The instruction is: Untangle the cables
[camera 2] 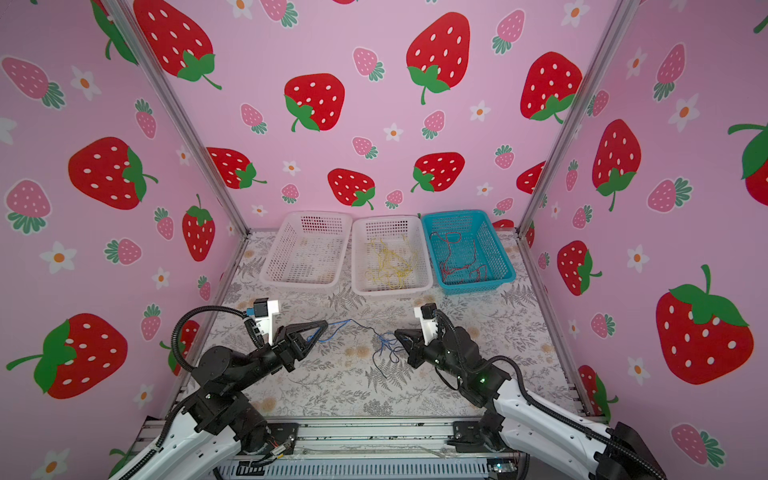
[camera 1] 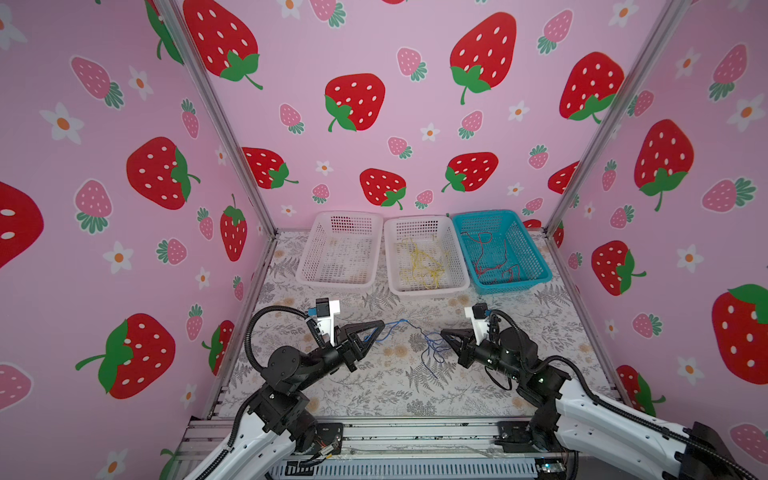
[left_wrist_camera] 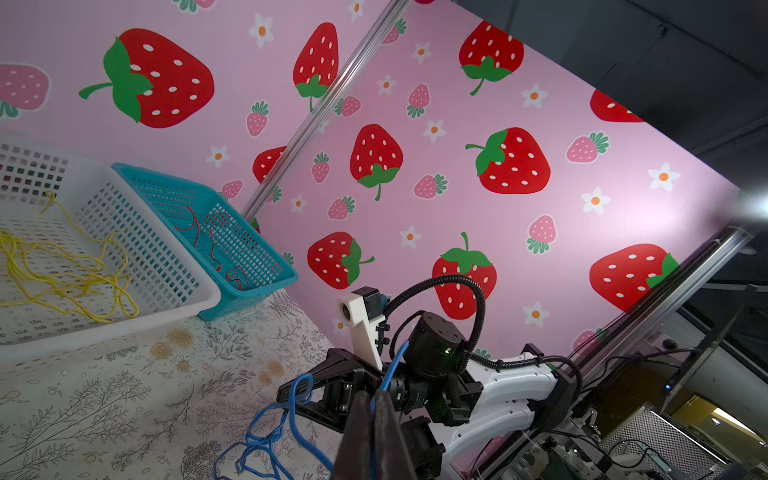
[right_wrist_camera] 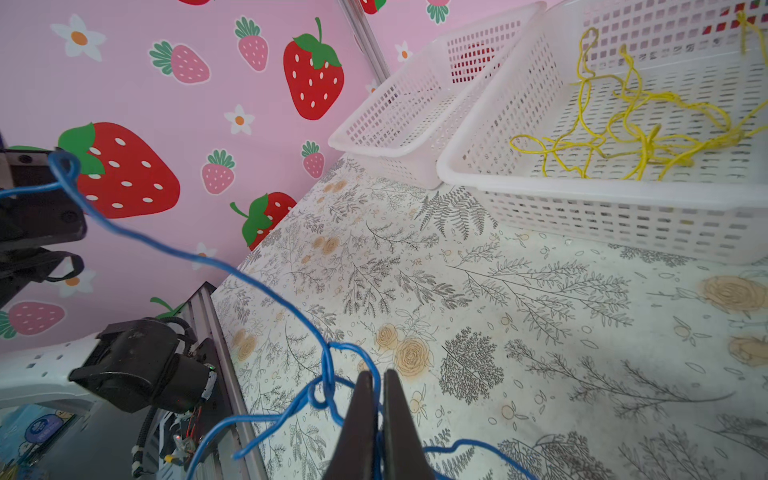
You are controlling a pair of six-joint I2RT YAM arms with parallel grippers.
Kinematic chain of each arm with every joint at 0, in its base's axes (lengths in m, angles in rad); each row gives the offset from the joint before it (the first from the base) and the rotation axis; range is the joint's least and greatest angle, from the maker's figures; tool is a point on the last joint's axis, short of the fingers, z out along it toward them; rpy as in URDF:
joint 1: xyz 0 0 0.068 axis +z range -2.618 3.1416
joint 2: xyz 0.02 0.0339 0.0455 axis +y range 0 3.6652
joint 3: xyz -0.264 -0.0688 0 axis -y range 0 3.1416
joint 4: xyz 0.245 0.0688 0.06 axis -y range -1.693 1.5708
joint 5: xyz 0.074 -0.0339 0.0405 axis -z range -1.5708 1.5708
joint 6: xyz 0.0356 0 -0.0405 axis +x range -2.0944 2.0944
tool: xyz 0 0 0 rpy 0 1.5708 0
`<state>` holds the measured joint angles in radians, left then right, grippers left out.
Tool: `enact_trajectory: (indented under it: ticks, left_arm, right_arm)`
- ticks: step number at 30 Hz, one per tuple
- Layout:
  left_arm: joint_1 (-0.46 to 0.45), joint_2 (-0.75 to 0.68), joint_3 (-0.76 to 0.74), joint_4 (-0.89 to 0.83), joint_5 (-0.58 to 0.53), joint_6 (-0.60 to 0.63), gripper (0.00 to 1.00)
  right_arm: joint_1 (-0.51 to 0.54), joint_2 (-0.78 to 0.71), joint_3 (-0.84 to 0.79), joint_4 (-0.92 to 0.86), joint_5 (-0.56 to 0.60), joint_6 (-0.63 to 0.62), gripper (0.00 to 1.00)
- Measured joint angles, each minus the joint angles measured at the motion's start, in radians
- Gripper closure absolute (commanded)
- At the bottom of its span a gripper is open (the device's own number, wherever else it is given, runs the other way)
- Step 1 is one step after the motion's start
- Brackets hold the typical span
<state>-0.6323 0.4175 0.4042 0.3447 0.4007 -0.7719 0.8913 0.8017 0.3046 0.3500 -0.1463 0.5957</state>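
The piece of cable in my left gripper is hooked into the knot next to my right gripper. Next, my right gripper pulls away toward the blue basket to get the strand of cable loose.
A thin dark blue cable hangs between my two grippers above the floral table in both top views. My left gripper is shut on one end of it, and the strand runs out from between its fingertips. My right gripper is shut on the cable beside a knotted bunch of blue loops that droops to the table. In the right wrist view the knot sits just beside the pinched jaws. Yellow cables lie in the middle white basket and red cables in the blue basket.
Three baskets stand in a row at the back of the table: a white one on the left, the middle white one, and the blue one. Pink strawberry walls close in the left, back and right sides.
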Motion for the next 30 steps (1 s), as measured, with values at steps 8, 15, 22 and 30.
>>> enact_trajectory:
  ticks: [8, 15, 22, 30]
  left_arm:
    - [0.000, 0.023, 0.083, -0.127, 0.000, 0.090, 1.00]
    - [0.000, 0.048, 0.084, -0.109, -0.005, 0.099, 1.00]
    - [0.000, 0.181, 0.085, -0.011, -0.004, 0.106, 1.00]
    - [0.000, 0.324, 0.088, 0.108, 0.030, 0.084, 1.00]
  right_arm:
    - [-0.042, -0.012, -0.014, -0.007, -0.021, 0.029, 1.00]
    - [-0.050, -0.054, -0.013, -0.008, -0.150, -0.018, 1.00]
    - [-0.049, 0.002, 0.024, -0.015, -0.299, -0.047, 1.00]
    - [-0.048, -0.058, 0.082, -0.030, -0.268, -0.066, 1.00]
